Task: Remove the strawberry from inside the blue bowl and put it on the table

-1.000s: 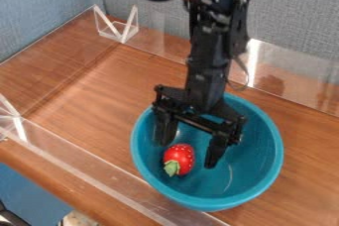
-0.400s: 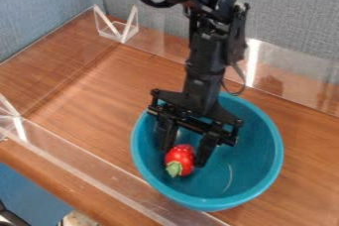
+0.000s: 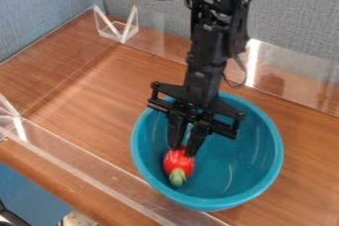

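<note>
My gripper's fingers are pinching only the strawberry's far end (image 3: 183, 153), so next I open them wide and close them around the strawberry's red middle (image 3: 179, 164) before I lift it.
A teal-blue bowl (image 3: 259, 170) rests on the wood-grain table (image 3: 93, 81), near its front right. Inside it lies the small red strawberry (image 3: 176, 164), its green cap turned toward the bowl's front wall. My black gripper (image 3: 185, 148) reaches straight down into the bowl. Its fingers (image 3: 177, 142) have drawn close together over the top of the strawberry and touch it. The upper part of the fruit is hidden behind the fingertips.
Low clear acrylic walls (image 3: 79, 170) edge the tabletop along the front, left and back. A clear bracket (image 3: 122, 22) stands at the back left corner. Bare wood stretches to the left of the bowl.
The gripper has stayed at about the same height in the bowl and its fingers have gone from wide open to close together around the strawberry. The fruit has rolled slightly toward the bowl's front.
</note>
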Action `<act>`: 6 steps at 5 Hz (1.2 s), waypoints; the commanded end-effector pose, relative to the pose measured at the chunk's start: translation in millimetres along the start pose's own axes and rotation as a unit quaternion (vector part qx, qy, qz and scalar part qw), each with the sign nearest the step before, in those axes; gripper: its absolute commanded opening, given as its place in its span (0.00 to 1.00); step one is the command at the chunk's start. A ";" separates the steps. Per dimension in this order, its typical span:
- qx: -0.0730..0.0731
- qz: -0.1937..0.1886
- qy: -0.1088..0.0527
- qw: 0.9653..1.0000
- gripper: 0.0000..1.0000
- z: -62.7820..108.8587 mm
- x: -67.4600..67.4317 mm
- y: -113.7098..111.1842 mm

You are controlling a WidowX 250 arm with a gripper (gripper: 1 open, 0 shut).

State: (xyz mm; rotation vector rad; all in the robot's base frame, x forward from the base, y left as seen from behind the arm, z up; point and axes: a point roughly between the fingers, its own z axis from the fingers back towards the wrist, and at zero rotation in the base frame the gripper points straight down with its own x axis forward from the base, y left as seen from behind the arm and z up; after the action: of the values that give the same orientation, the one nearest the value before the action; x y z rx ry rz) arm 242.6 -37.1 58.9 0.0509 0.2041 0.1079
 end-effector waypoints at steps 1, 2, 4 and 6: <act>-0.006 -0.002 -0.035 0.999 0.00 15.8 8.3 -2.6; -0.011 0.023 -0.039 0.999 0.00 23.2 2.8 0.1; -0.020 0.074 -0.044 0.996 0.00 25.8 -1.1 10.1; -0.017 0.094 -0.037 0.995 1.00 3.1 5.5 18.9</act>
State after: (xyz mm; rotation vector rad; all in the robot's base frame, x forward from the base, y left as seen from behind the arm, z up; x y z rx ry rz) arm 243.9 -21.6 55.4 0.0442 0.1477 0.2861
